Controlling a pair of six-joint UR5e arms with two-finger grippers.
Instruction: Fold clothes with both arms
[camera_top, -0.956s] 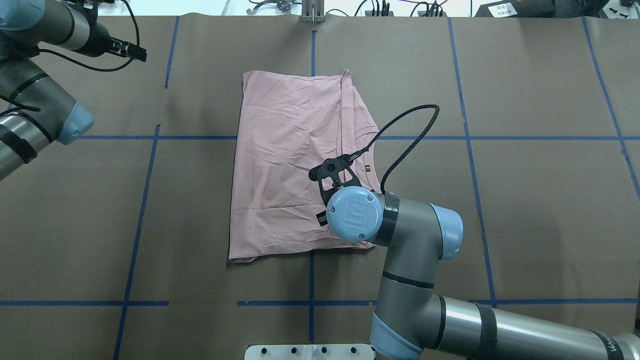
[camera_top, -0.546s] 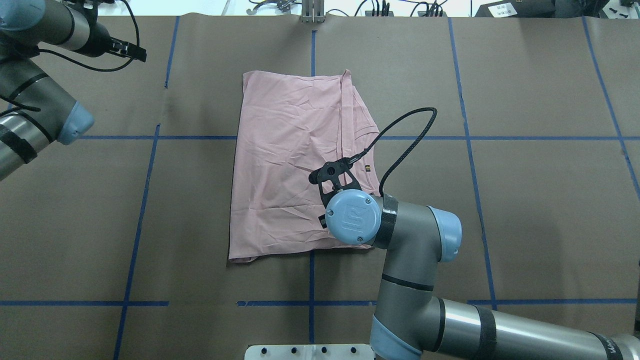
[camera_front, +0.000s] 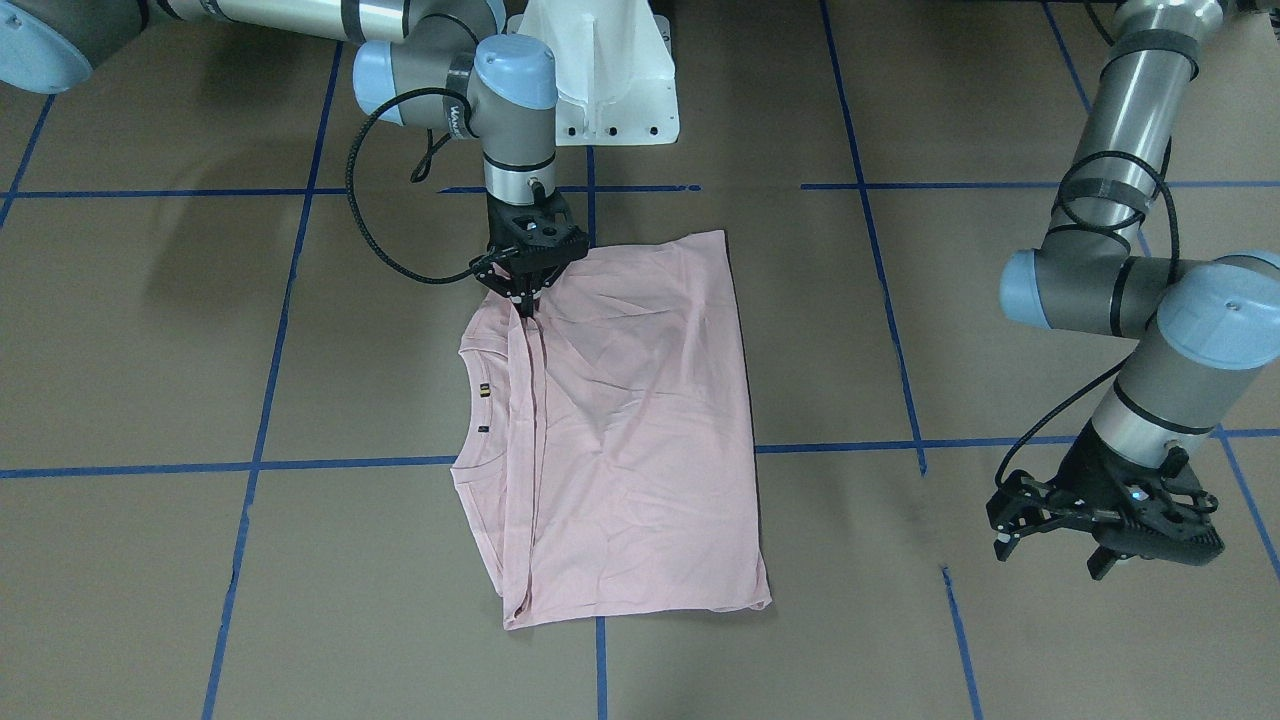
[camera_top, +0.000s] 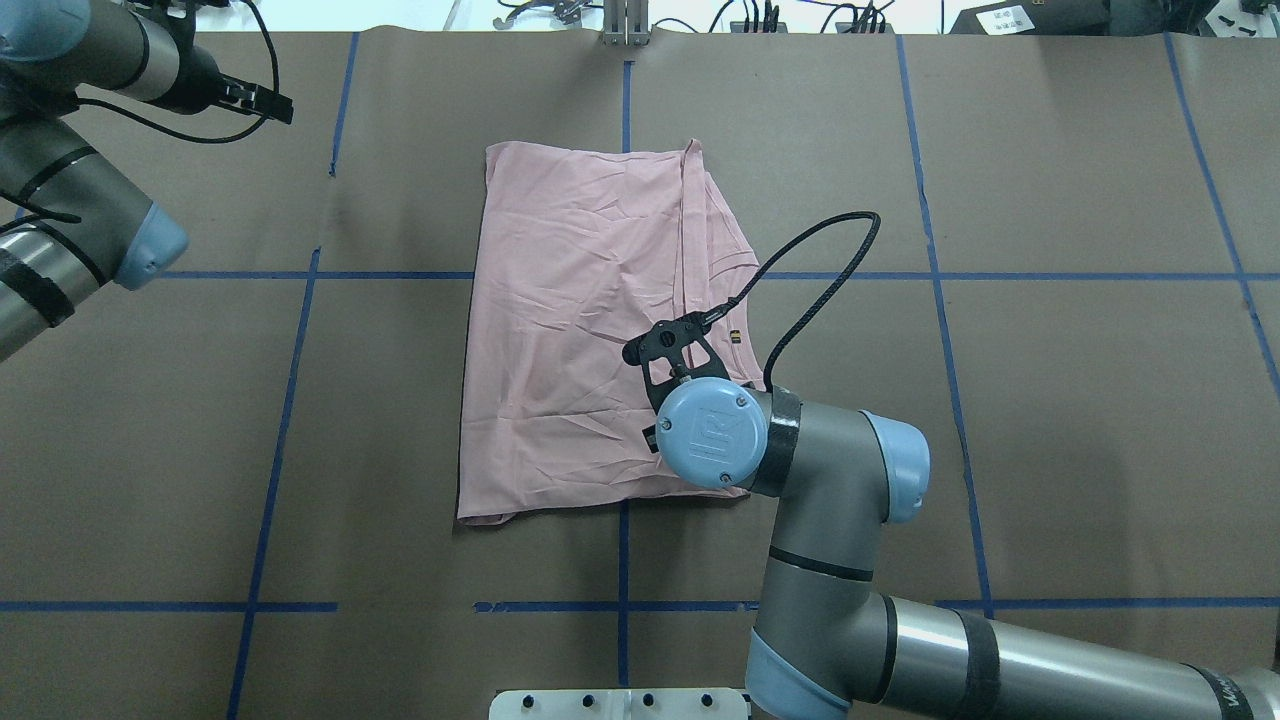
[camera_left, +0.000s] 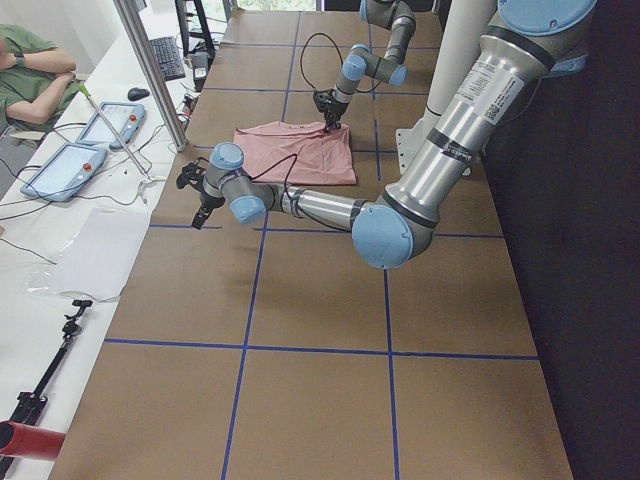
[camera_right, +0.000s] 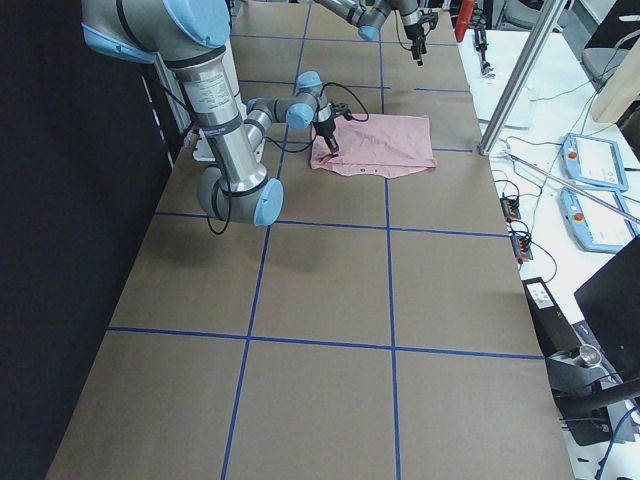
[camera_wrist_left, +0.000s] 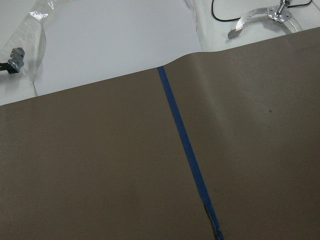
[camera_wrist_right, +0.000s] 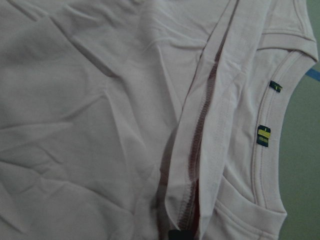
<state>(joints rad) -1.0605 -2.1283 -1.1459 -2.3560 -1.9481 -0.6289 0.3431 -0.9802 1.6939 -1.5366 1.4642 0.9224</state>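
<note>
The pale pink T-shirt (camera_front: 642, 432) will pull the T-shirt's far edge (camera_front: 636, 612) along when I lift and pull the T-shirt's near corners, because that edge lies flat and loose.
The pale pink T-shirt (camera_top: 580, 330) lies folded on the brown table with its plain reverse up; the neckline and small tags (camera_wrist_right: 263, 135) show at one side. It also shows in the front view (camera_front: 640, 430). My right gripper (camera_front: 525, 303) points straight down at the shirt's near edge and is shut on a folded hem strip (camera_wrist_right: 200, 125). In the overhead view the wrist hides its fingers. My left gripper (camera_front: 1050, 545) is open and empty, above bare table far off to the shirt's side, near the far table edge (camera_top: 275, 105).
Blue tape lines (camera_top: 620, 550) grid the brown table cover. The white pedestal base (camera_front: 600, 90) stands at the robot's side. A black cable loop (camera_top: 830, 260) arcs from the right wrist. Cables and tools (camera_wrist_left: 265, 15) lie beyond the far edge; tablets (camera_left: 90, 140) sit on a side bench.
The right wrist has shifted very slightly sideways over the shirt's near edge. The shirt and the left arm have not visibly moved.
</note>
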